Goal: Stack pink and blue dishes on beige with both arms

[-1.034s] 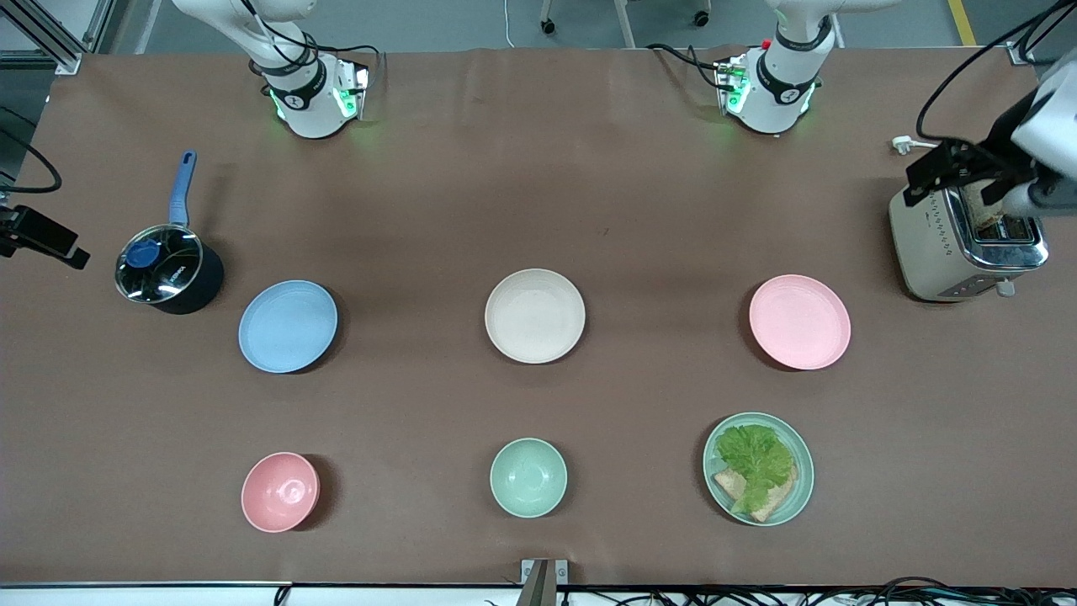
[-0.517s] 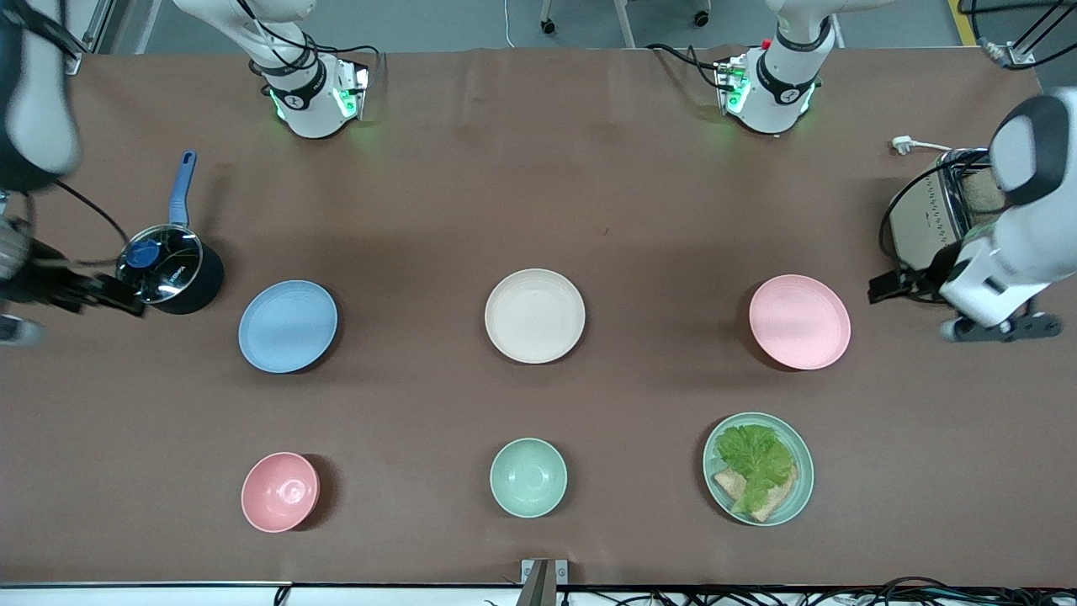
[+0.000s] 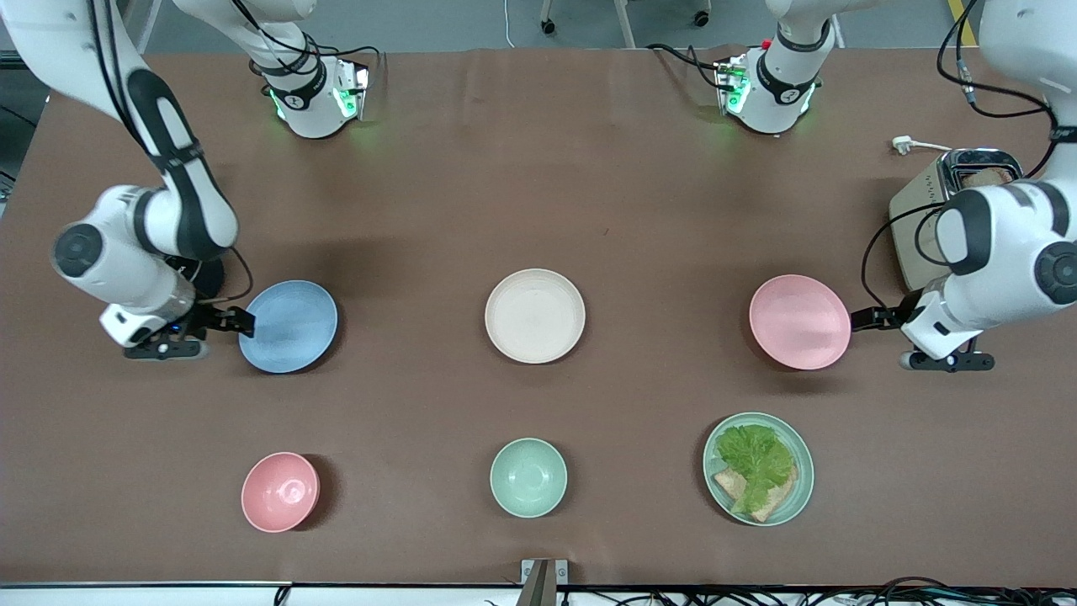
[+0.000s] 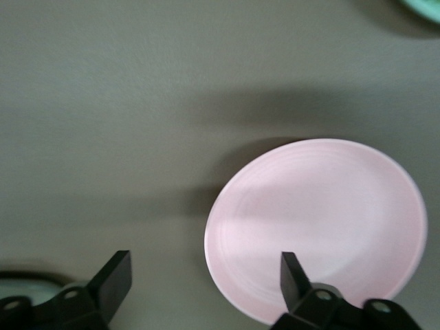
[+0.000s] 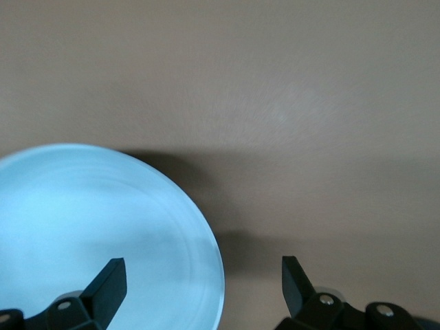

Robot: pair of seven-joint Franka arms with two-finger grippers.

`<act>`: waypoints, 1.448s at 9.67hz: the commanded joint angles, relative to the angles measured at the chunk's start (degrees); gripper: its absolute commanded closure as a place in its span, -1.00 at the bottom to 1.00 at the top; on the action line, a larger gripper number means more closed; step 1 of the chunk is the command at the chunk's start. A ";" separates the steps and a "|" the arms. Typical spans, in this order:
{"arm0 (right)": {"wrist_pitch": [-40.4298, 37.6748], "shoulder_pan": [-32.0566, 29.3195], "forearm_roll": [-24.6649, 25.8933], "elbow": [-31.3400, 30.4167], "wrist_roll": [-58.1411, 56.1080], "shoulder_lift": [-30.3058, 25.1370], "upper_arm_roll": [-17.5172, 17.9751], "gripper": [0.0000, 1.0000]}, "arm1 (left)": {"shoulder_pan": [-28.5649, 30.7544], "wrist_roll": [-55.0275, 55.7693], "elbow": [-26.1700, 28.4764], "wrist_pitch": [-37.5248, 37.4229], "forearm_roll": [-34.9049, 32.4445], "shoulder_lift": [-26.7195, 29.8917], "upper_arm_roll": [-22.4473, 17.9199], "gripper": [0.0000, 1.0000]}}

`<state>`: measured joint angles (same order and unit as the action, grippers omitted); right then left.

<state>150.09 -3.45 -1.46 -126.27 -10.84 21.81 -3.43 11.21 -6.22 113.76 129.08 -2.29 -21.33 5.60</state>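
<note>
The blue plate point(image 3: 289, 326) will tilt as one stiff disc when the robot lifts it, because the right gripper straddles only the plate's outer rim at one side point(image 3: 246, 330).
The light blue plate point(image 3: 288, 326) lies toward the right arm's end of the table, the beige plate point(image 3: 535, 316) in the middle, and the pink plate point(image 3: 799, 321) toward the left arm's end. My right gripper point(image 3: 242, 321) is low at the blue plate's outer edge. In the right wrist view that gripper point(image 5: 203, 278) is open, with the blue plate's point(image 5: 103, 227) rim between its fingers. My left gripper point(image 3: 860, 319) is at the pink plate's outer edge. Its wrist view shows it point(image 4: 204, 278) open, one finger over the pink plate point(image 4: 316, 227), the other over bare table.
A pink bowl point(image 3: 280, 491), a pale green bowl point(image 3: 528, 477) and a green plate with lettuce and bread point(image 3: 758, 468) sit nearer the front camera. A toaster point(image 3: 925, 210) stands beside the left arm. The right arm mostly hides a dark pot point(image 3: 209, 276).
Both arms swung in from the table's ends and came down; each open gripper now sits at its plate's outer rim. The right arm now covers the pot. The plates have not moved.
</note>
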 commanded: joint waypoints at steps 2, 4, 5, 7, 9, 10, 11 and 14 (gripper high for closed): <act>1.61 -0.76 -0.64 -1.78 -1.38 0.69 0.36 -0.86 | 1.44 -1.95 3.57 8.63 -1.05 -4.94 0.46 -0.56; 1.43 -0.76 -3.44 -2.14 -1.38 1.30 0.45 -0.44 | 2.58 -2.83 3.57 9.70 -1.05 -7.06 0.73 -0.16; 1.17 -0.85 -3.89 -2.05 -1.29 1.39 0.45 -0.13 | 2.59 -2.84 3.57 9.70 -1.05 -7.50 0.82 0.08; 0.90 -1.29 -4.34 -1.97 -1.29 1.57 0.45 -0.04 | 2.59 -2.84 3.57 9.70 -0.96 -8.12 0.99 0.45; 0.90 -1.64 -6.69 -1.97 -1.38 2.44 0.62 0.19 | 2.59 -3.01 3.48 9.70 -0.70 -7.94 1.51 0.99; 0.81 -1.64 -7.32 -1.88 -1.47 2.62 0.62 0.43 | 2.59 -3.10 3.40 9.70 -0.61 -7.68 1.95 1.00; 0.90 -1.64 -7.50 -1.79 -1.55 2.71 0.62 0.67 | 2.67 -3.27 3.31 9.52 -0.61 -7.24 2.83 1.00; -12.03 -1.56 -8.55 4.59 -1.81 2.45 0.36 0.99 | 3.28 -3.19 2.87 7.43 0.96 -3.83 6.95 1.00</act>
<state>143.87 -4.58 -8.01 -124.95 -11.32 23.35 -3.60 13.61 -9.19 116.06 137.31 -2.16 -26.35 10.39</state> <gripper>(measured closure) 0.877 0.934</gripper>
